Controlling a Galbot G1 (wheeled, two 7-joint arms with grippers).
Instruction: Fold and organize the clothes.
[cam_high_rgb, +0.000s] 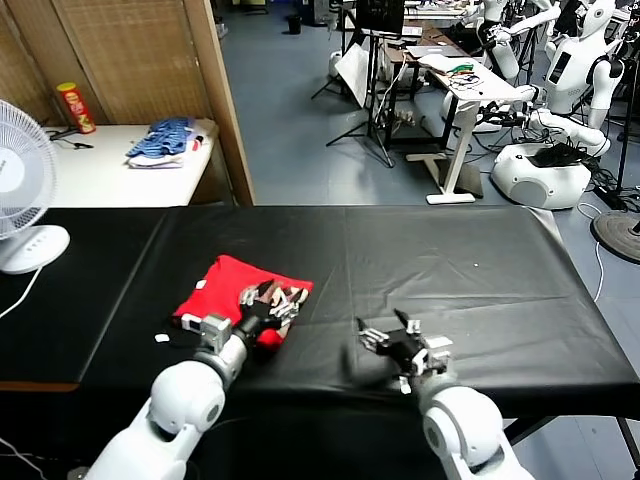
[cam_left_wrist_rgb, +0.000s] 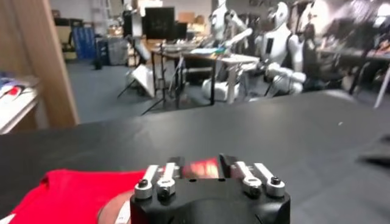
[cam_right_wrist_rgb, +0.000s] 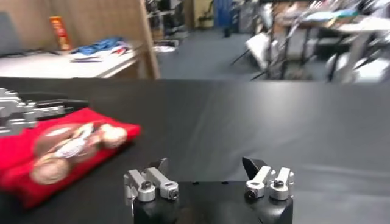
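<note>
The folded red T-shirt (cam_high_rgb: 228, 286) is lying at a slant to the table's front edge, so the robot's right gripper should grab its printed end (cam_high_rgb: 302, 294) and pull the T-shirt straight.
The clothes, a red T-shirt (cam_high_rgb: 225, 290), lie folded into a small bundle on the black table (cam_high_rgb: 450, 270), left of centre, with the cartoon print facing up at the right end. My left gripper (cam_high_rgb: 272, 305) hovers over that printed near-right corner. In the left wrist view the left gripper (cam_left_wrist_rgb: 201, 167) is open, with red cloth (cam_left_wrist_rgb: 67, 192) showing between and beside its fingers. My right gripper (cam_high_rgb: 385, 335) moves well above bare table to the right of the shirt (cam_right_wrist_rgb: 36, 143). The right gripper (cam_right_wrist_rgb: 206, 164) is open wide and holds nothing.
A white fan (cam_high_rgb: 20, 200) stands at the table's left end. Behind it, a side table carries a blue striped pile (cam_high_rgb: 160, 142) and a red can (cam_high_rgb: 75, 108). A wooden post (cam_high_rgb: 228, 100) rises at the back. A small white scrap (cam_high_rgb: 161, 338) lies near the front edge.
</note>
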